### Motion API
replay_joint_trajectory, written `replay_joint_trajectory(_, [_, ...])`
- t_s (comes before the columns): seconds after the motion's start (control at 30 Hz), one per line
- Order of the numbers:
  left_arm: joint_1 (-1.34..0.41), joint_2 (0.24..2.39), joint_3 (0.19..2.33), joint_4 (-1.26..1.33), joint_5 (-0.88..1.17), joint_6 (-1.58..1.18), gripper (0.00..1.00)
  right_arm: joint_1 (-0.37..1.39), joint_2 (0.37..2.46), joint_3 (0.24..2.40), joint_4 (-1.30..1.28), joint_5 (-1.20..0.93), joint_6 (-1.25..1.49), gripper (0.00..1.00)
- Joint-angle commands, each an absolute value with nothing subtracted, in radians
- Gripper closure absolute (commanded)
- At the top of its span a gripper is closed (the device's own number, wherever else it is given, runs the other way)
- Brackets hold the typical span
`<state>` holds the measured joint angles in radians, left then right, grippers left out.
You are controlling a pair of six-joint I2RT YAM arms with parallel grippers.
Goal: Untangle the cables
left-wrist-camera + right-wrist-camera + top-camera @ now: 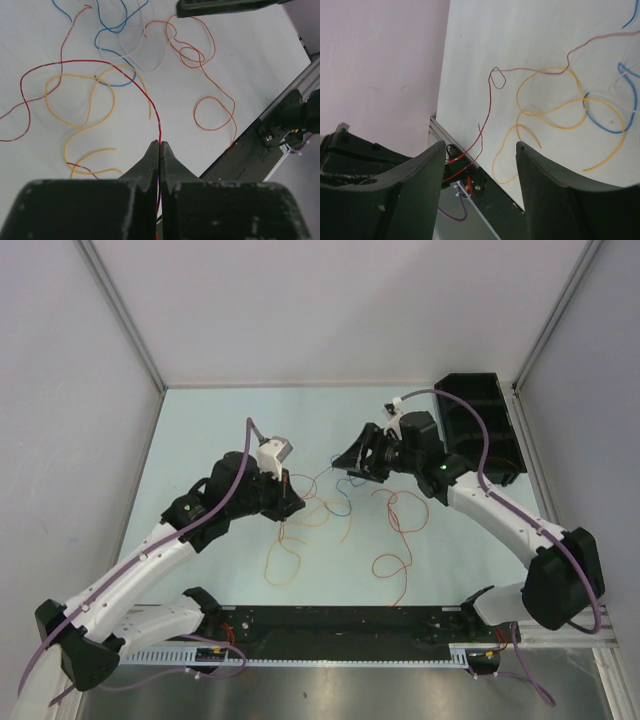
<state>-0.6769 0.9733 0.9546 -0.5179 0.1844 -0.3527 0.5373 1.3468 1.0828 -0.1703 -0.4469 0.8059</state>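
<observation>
My left gripper is holding the red cable (487,112) far away from the black bin (480,422), so my right gripper should take over the red cable and bring it to the bin.
The cables lie loosely tangled at mid-table: red (400,515), orange (285,562), yellow (318,512) and blue (342,502). My left gripper (293,504) is shut on the red cable (125,70), which runs out from between the closed jaw tips (159,145) and arcs over the yellow cable (75,120). Blue (112,31), orange (200,57) and a pale cable (145,66) lie beyond. My right gripper (342,462) is open and empty, held above the tangle; between its fingers (481,150) I see red (489,105), yellow (555,122) and blue (600,124) cables below.
A black bin (480,425) stands at the back right, behind the right arm. The black base rail (340,625) runs along the near edge. White walls enclose the table on three sides.
</observation>
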Motion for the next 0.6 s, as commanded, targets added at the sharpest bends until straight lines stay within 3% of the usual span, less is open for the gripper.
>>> replay_joint_trajectory(0.0, [-0.684, 0.905, 0.928, -0.454, 0.259, -0.311, 1.00, 0.613, 1.439, 1.091, -0.040, -0.465, 1.001, 0.37])
replay_joint_trajectory(0.23, [-0.681, 0.865, 0.897, -0.456, 0.259, -0.295, 1.00, 0.678, 1.632, 1.091, 0.179, -0.505, 1.167, 0.40])
replay_joint_trajectory(0.37, [-0.683, 0.847, 0.879, -0.459, 0.259, -0.295, 1.00, 0.692, 1.707, 1.092, 0.251, -0.520, 1.216, 0.48])
replay_joint_trajectory(0.47, [-0.683, 0.841, 0.874, -0.459, 0.253, -0.298, 1.00, 0.701, 1.730, 1.091, 0.293, -0.528, 1.239, 0.58])
replay_joint_trajectory(0.57, [-0.684, 0.833, 0.870, -0.459, 0.242, -0.301, 1.00, 0.709, 1.733, 1.091, 0.314, -0.528, 1.241, 0.76])
